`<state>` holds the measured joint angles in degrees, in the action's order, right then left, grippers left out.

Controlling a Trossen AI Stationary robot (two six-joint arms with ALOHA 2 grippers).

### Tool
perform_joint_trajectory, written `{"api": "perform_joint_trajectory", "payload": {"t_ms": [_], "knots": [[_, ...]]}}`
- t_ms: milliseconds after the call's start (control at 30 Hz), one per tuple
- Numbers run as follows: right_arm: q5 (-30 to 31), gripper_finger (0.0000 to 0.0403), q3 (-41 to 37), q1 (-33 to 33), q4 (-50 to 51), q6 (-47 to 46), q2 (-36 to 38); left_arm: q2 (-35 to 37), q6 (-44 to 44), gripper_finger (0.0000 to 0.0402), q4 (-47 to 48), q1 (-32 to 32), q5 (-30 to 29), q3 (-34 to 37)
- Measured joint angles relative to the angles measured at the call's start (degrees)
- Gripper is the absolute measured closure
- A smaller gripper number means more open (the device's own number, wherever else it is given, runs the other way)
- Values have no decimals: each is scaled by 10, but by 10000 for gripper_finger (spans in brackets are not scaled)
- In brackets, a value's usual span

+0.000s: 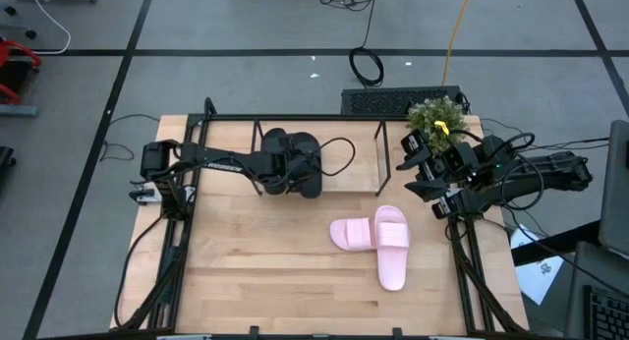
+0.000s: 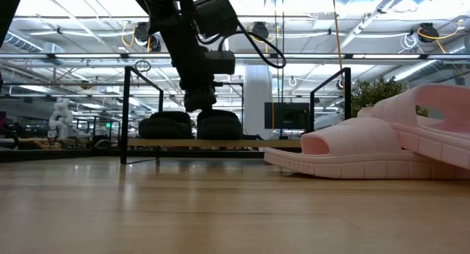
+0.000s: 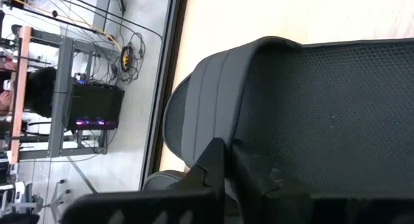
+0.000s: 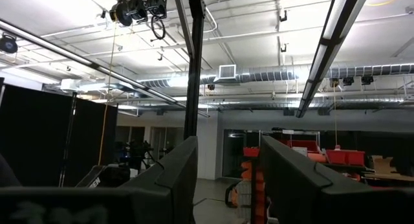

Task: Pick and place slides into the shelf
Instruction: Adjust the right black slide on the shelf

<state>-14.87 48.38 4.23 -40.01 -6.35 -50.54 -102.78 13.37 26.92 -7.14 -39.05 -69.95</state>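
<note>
I should grip the near slide's strap again with my left gripper and move that slide up against its mate, because a gap is between the two black slides on the shelf.
Two black slides sit side by side on the board of the shelf at the table's far side. My left gripper reaches in from the left, slanting down, and is shut on the right-hand black slide. Two pink slides lie on the table at centre right, one leaning across the other. My right gripper waits raised at the right edge, open, pointing up with nothing between its fingers. My left gripper has its fingers at the open edge of the black slide's strap, one finger on the strap's outer side and one on the footbed side. It comes slanting down from the table's left. The slide rests flat on the shelf board.
Black frame rails run along the table's left and right sides. A potted plant and a black box stand behind the far right corner. Bare wood lies in front of the shelf.
</note>
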Motion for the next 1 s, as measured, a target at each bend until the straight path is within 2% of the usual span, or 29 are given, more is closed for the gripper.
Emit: {"api": "perform_joint_trajectory", "payload": {"t_ms": [300,467,667,1000], "knots": [[0,245,0,0,0,0,0,4,-3,292,-5,5,5,0],[0,245,0,0,0,0,0,4,8,258,-5,5,5,0],[0,245,0,0,0,0,0,4,13,257,-5,4,5,0],[0,245,0,0,0,0,0,4,14,292,0,0,5,0]]}}
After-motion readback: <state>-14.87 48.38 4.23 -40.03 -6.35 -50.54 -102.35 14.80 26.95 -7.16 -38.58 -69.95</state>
